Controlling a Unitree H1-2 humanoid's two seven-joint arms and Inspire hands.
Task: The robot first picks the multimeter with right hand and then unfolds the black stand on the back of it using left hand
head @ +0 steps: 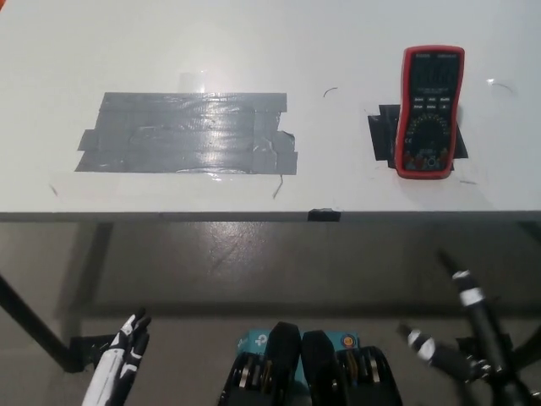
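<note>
The black tape lies flat and reaches out past both sides of the multimeter, so the tape will stay behind and the multimeter will come free when I lift.
A red and black multimeter stands on the white table at the right, leaning back, its face toward me, over a patch of black tape. Its back and the stand are hidden. My black right hand hangs below the table's front edge at the lower right, well short of the multimeter, fingers spread and holding nothing. My white left hand rests low at the lower left, below the table, only partly in view.
A large patch of grey tape covers the table's left middle. A small black tab sits on the front edge. A black table leg slants down at the lower left.
</note>
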